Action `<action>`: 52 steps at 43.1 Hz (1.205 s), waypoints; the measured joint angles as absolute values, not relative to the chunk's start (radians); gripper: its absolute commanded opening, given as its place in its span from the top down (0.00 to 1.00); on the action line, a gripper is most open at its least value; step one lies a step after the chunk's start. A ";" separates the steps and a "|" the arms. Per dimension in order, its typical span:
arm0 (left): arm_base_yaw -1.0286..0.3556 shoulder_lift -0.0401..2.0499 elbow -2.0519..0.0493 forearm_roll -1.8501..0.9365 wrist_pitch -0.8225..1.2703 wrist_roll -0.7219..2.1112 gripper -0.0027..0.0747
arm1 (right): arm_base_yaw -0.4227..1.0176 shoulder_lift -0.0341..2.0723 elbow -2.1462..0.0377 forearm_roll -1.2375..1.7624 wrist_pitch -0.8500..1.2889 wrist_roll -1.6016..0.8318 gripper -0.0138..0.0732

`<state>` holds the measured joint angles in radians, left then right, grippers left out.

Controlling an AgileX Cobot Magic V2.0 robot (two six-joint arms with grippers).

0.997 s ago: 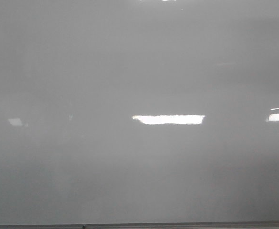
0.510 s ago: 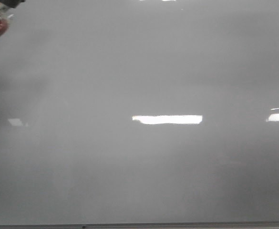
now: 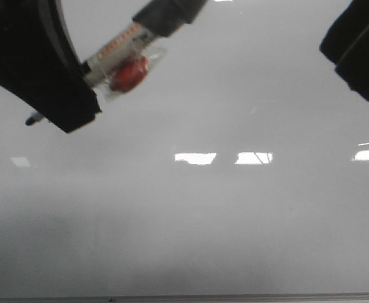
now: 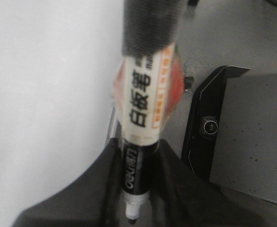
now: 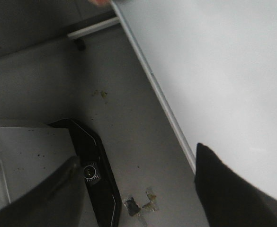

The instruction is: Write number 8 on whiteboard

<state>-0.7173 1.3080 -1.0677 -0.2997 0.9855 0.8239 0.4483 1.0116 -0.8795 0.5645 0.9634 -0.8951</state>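
Note:
Next, my right gripper grabs the marker by its free back end (image 3: 166,16) before writing 8, because my left gripper is holding the marker near its black tip (image 3: 34,118).
The whiteboard (image 3: 190,221) is glossy grey-white and fills the front view, with bright glare patches and a thin dark frame along the bottom. No number 8 shows on it. My left gripper (image 3: 77,95) is at the top left, shut on a black and white marker (image 3: 118,47) with a red blob (image 3: 128,72) taped to it. The marker's black tip (image 3: 29,118) sticks out past the fingers. In the left wrist view the marker (image 4: 143,99) sits between the fingers of my left gripper (image 4: 136,189), the board (image 4: 39,85) beside it. My right gripper (image 5: 138,189) is open and empty.
My right arm (image 3: 361,50) shows as a dark shape at the top right of the front view. The wrist views show grey floor, a black camera housing (image 5: 93,175), the board's frame edge (image 5: 166,109) and tape scraps on the floor (image 5: 138,205).
The left gripper with the marker has come in from the top left and moved right and down. The right arm has entered at the top right. The central glare patch is now split in two.

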 measured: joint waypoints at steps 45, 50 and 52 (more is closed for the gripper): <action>-0.830 1.356 -1.069 -0.300 0.954 0.826 0.99 | 0.660 1.214 -0.998 0.615 0.875 -0.926 0.63; -0.830 1.356 -1.069 -0.300 0.958 0.826 0.98 | 0.660 1.214 -0.998 0.619 0.873 -0.926 0.72; -0.830 1.356 -1.069 -0.300 0.958 0.828 0.94 | 0.660 1.215 -0.998 0.619 0.873 -0.926 0.76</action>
<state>-0.8304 1.3558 -1.0693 -0.2997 0.9581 0.8280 0.6604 1.2154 -0.9981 0.6195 0.8727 -0.9258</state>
